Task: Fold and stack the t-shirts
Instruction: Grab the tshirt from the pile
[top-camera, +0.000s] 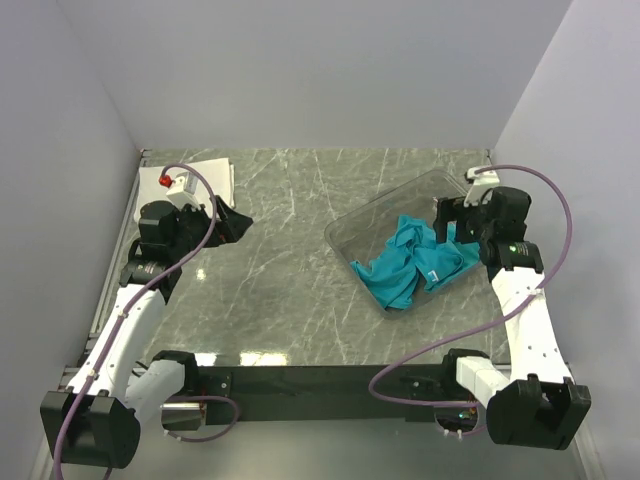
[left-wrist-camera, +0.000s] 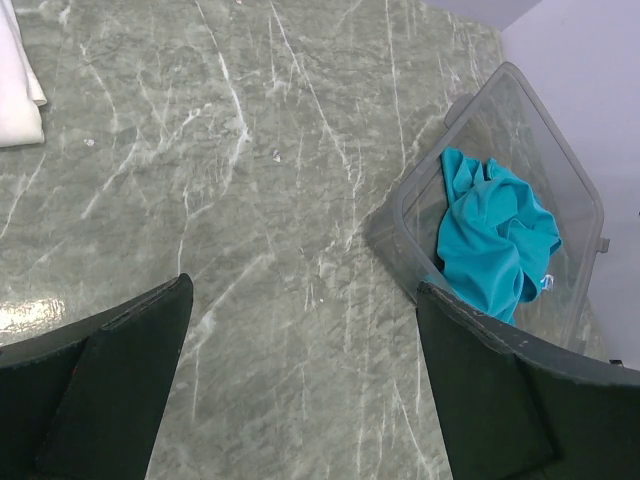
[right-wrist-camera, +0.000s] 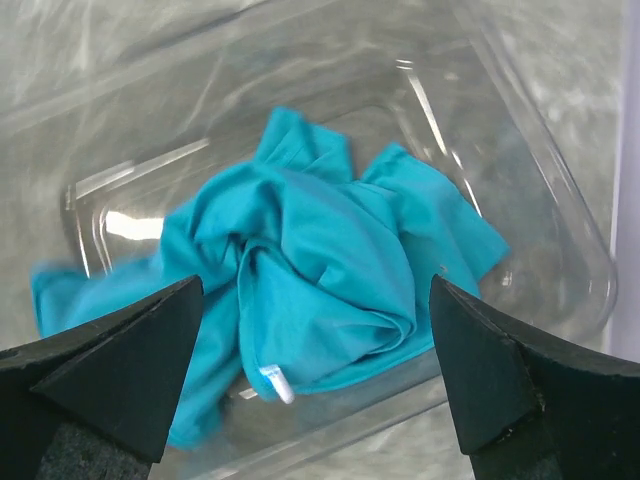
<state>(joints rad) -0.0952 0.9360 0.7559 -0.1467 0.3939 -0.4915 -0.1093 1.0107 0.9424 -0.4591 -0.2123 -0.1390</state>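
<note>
The tray's clear bottom (top-camera: 372, 226) can be seen around the low, loose heap, so the robot should expect the tray to be empty when it lifts the teal t-shirt (top-camera: 408, 262) out.
A crumpled teal t-shirt (top-camera: 415, 262) lies in the clear tray (top-camera: 385, 203) at the right, all of it inside the tray's rim. In the right wrist view the teal t-shirt (right-wrist-camera: 310, 260) shows its small white neck label (right-wrist-camera: 278, 383). My right gripper (right-wrist-camera: 315, 370) hovers open just above it, at the tray's far right side (top-camera: 450, 215). A folded white t-shirt (top-camera: 212, 172) rests at the table's back left corner. My left gripper (top-camera: 232, 222) hangs open over bare table (left-wrist-camera: 305, 370), near the white t-shirt (left-wrist-camera: 15, 90), holding nothing.
The tray's wall (left-wrist-camera: 400, 230) stands to the right of the left gripper. A small white device with a red knob (top-camera: 164, 181) is part of my left arm's wrist. Walls close the table on the left, back and right.
</note>
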